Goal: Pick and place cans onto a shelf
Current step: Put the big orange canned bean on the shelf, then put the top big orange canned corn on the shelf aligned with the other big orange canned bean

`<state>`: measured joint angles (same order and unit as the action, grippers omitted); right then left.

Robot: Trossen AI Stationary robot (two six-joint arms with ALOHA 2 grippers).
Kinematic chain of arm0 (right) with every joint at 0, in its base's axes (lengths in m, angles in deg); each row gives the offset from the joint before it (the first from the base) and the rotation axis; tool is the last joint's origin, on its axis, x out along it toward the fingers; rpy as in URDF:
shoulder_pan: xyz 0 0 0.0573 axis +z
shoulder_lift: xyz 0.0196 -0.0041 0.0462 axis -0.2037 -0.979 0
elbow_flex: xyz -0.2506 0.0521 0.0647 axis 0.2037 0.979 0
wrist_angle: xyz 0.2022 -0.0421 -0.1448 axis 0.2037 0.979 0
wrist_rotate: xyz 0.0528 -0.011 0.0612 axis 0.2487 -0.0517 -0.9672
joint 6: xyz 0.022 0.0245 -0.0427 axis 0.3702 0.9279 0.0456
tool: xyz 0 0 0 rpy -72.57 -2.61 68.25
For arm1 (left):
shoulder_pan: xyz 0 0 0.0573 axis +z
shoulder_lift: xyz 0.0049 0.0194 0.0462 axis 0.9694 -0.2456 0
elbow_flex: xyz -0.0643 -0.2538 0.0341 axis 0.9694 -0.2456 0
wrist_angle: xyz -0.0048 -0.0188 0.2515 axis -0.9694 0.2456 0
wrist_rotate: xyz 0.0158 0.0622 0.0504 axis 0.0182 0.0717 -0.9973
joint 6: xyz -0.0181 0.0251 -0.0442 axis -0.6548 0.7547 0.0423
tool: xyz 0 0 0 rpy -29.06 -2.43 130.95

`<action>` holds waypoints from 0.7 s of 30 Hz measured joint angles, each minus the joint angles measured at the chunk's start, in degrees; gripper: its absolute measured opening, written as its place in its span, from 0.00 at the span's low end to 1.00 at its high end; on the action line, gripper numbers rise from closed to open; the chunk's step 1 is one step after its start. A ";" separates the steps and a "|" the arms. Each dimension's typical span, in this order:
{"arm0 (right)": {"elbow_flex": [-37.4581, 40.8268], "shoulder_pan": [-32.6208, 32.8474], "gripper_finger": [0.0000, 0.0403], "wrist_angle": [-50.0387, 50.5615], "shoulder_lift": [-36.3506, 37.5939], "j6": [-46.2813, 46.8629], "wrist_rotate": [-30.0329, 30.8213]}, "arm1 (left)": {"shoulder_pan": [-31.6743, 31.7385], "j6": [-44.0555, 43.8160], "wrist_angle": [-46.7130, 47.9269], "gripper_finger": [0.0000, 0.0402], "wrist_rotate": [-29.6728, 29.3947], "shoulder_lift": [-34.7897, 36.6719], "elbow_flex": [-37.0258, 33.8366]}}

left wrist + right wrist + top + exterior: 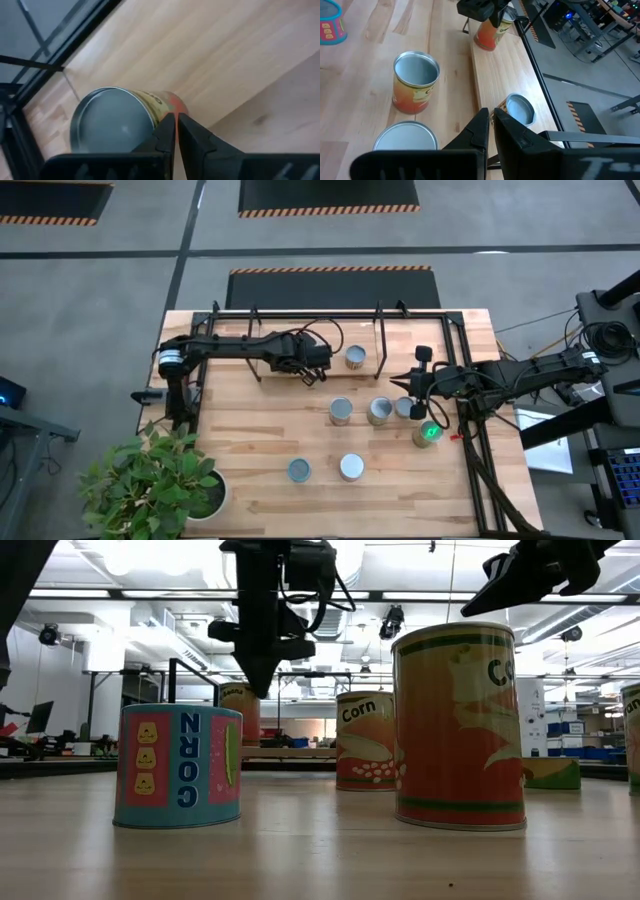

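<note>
The shelf board next to the orange-sided can is under my left gripper, so my left gripper should move away before my right gripper brings the middle corn can (340, 411) there.
One orange-sided can (112, 120) with a silvery top stands upright on the shelf's light board (210, 45); the left arm hides it in the high view, which shows another can (355, 358) between the shelf's black rods (380, 340). My left gripper (175, 127) is shut and slants down right beside this can's top. Several more cans stand on the table: three in the middle (341, 411) (379, 411), two near the front (299, 470) (351, 467), and a green-topped one (430, 433). My right gripper (490, 120) hangs shut above the cans at the right (414, 385). My left gripper's shut fingertips (167, 122) stand at the top rim (150, 112) of the can on the shelf board, slanting down from above. I cannot tell whether they touch the can. The can stands upright on the board.
A leafy plant in a white pot (160, 485) fills the table's near left corner. Black frame bars (470, 440) run along the table's right side. Bare wood lies between the front cans and the middle ones (260, 430).
</note>
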<state>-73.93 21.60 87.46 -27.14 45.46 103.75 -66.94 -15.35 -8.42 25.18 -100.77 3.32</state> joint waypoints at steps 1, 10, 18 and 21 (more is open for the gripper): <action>0.00 0.02 0.04 0.00 0.00 0.00 0.00 | 0.00 -0.23 0.64 0.01 -0.63 0.00 0.00; 0.00 0.00 0.04 0.31 0.00 0.02 0.00 | -0.08 -1.00 1.15 0.01 -1.66 0.15 -0.02; 0.00 0.02 0.04 -0.40 -0.09 2.50 -0.03 | -11.39 26.02 -17.66 0.00 -8.59 5.75 0.55; 0.00 0.02 0.04 -2.98 -0.50 5.73 -0.15 | -14.92 39.53 -31.57 0.00 -0.86 8.67 -3.24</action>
<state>-73.93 21.62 84.48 -27.64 51.19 103.59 -81.86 24.18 -39.99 24.32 -92.09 0.08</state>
